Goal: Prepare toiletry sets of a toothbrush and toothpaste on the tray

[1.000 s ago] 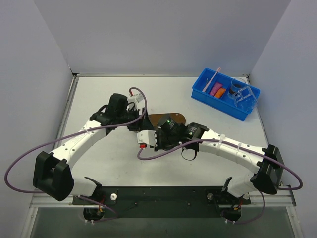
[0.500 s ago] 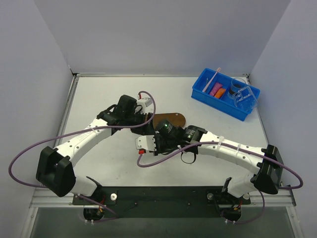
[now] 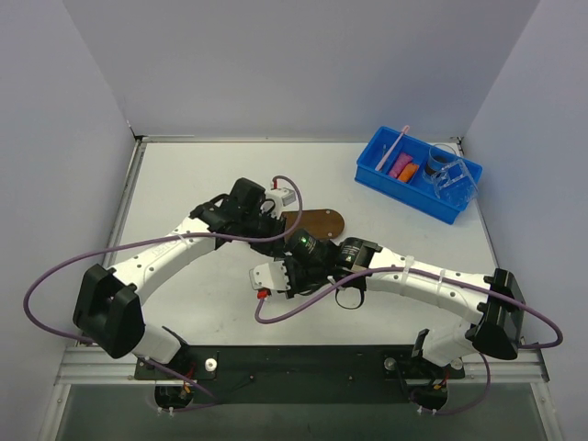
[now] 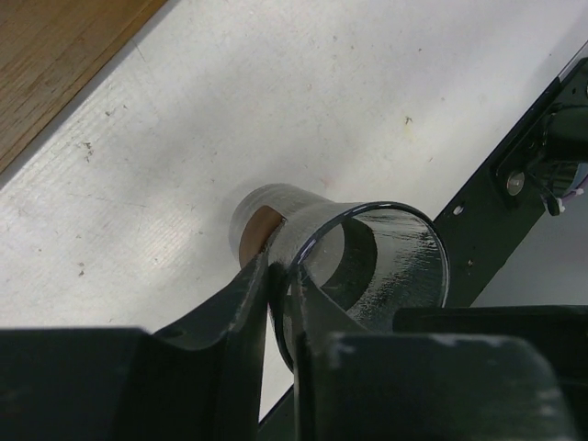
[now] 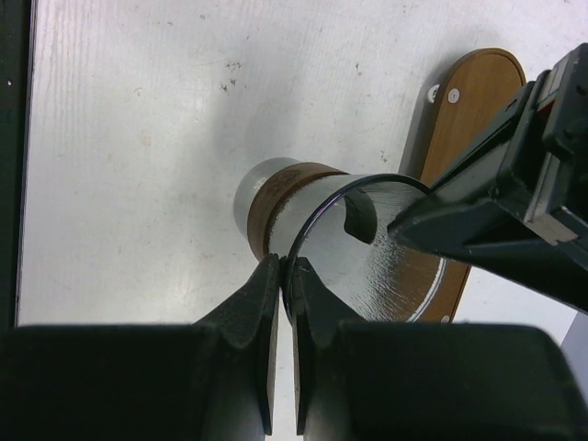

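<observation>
The clear cup's rim is pinched by both grippers, so next my right gripper opens and moves away before my left gripper puts the cup on the tray's end.
A clear cup hangs tilted over the white table in front of the tray's middle. My right gripper is shut on its near rim, and my left gripper is shut on the rim of the same cup from the other side. The dark-brown tray lies bare mid-table, just right of my left gripper and behind my right one. The pale-pink toothbrush, the magenta toothpaste tube and the orange toothpaste tube lie in the blue bin at the back right.
A second clear cup lies in the right end of the blue bin. Both forearms cross the middle of the table, with purple cables looping beside them. A black base rail runs along the near edge.
My left gripper moved right to the cup and closed on its rim. My right gripper, still holding the cup, shifted slightly toward the near left.
</observation>
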Controlling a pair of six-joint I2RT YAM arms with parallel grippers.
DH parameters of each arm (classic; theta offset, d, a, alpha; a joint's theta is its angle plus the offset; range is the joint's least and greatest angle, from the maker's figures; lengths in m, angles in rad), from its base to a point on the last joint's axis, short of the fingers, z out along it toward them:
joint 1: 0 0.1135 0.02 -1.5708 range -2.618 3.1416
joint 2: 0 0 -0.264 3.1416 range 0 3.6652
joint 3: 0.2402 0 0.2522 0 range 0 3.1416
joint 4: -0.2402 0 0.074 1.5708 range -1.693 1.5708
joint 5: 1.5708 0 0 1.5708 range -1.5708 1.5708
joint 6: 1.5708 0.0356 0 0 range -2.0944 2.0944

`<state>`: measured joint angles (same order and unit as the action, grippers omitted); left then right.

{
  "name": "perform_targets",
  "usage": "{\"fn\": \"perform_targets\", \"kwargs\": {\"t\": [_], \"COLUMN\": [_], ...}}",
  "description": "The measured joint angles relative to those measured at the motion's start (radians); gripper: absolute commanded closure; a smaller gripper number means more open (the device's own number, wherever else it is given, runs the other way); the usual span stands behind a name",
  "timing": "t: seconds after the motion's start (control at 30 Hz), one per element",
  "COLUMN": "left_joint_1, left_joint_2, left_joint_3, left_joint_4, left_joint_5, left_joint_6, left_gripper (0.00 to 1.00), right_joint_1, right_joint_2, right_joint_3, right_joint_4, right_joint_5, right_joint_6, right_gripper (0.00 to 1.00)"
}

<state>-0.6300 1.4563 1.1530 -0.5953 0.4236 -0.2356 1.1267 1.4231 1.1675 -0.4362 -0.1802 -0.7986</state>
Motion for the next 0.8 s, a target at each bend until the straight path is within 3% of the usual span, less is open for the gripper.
{"fn": "perform_targets", "kwargs": {"t": [0.1,0.27,0.4,0.5,0.8], "left_joint_1": [-0.003,-0.006,-0.006,-0.006,-0.005], "left_joint_2": [0.007,0.016,0.003,-0.026,-0.114], "left_joint_3": [0.0,-0.001,-0.015,-0.029,-0.033], "left_joint_4": [-0.015,-0.024,-0.013,-0.013,0.012], "left_joint_5": [-0.001,0.0,-0.014,-0.052,-0.178], "left_joint_6": [0.039,0.071,0.061,0.031,-0.06], "left_gripper": [0.98,1.0,1.0,1.0,1.0], "right_joint_1": [0.001,0.001,0.001,0.002,0.0], "right_joint_2": [0.0,0.0,0.0,0.0,-0.113], "right_joint_3": [0.002,0.003,0.003,0.002,-0.104], "right_joint_4": [-0.002,0.001,0.006,0.035,0.188], "right_joint_5": [0.0,0.001,0.009,0.037,0.113], "right_joint_6": [-0.008,-0.009,0.009,0.029,0.129], "right_gripper": [1.0,1.0,0.78,0.68,0.59]}}
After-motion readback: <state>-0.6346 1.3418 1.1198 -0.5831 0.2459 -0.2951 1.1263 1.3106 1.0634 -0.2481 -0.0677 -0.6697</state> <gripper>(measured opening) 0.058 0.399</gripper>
